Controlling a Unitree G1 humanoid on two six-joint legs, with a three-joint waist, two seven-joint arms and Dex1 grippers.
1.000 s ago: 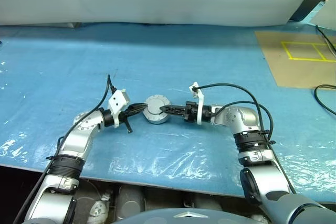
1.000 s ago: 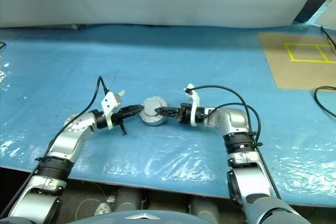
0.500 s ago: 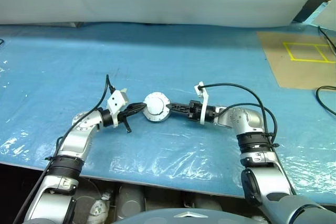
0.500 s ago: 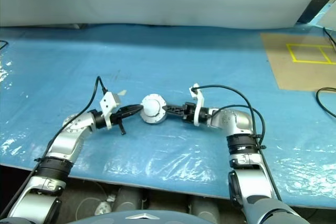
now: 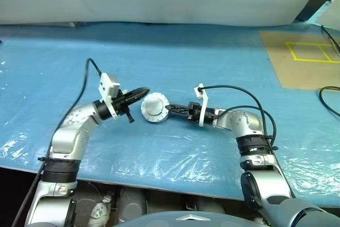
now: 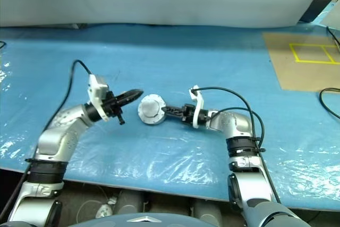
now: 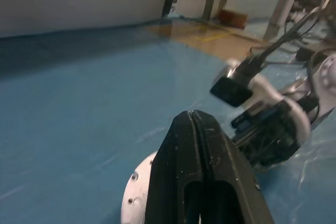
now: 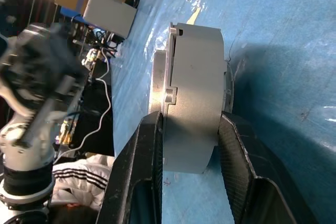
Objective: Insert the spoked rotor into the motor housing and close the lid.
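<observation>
The shut fingers of my left gripper hang above the motor housing's flat side (image 5: pixel 154 106), so that gripper should turn, open and straddle the motor housing's rim (image 5: pixel 143 108) opposite my right gripper.
The motor housing (image 5: pixel 154 108) is a short grey cylinder, tipped slightly off the blue table, with one plain round face still mostly up. The lid (image 8: pixel 159 85) lies closed flat against it. My right gripper (image 5: pixel 169 108) reaches in from the right and is shut on the housing's rim, one finger (image 8: pixel 149 140) on each flat side. My left gripper (image 5: pixel 142 93) hangs just above and to the left of the housing, shut on nothing and apart from it. The spoked rotor is hidden.
A blue plastic sheet (image 5: pixel 212 62) covers the table. A brown board with yellow lines (image 5: pixel 303 59) lies at the back right, and a black cable (image 5: pixel 329 97) loops at the right edge. A white backdrop stands behind.
My right gripper closed on the housing and tilted it slightly, its round face still mostly up. My left gripper lifted up and away from the housing, still shut.
</observation>
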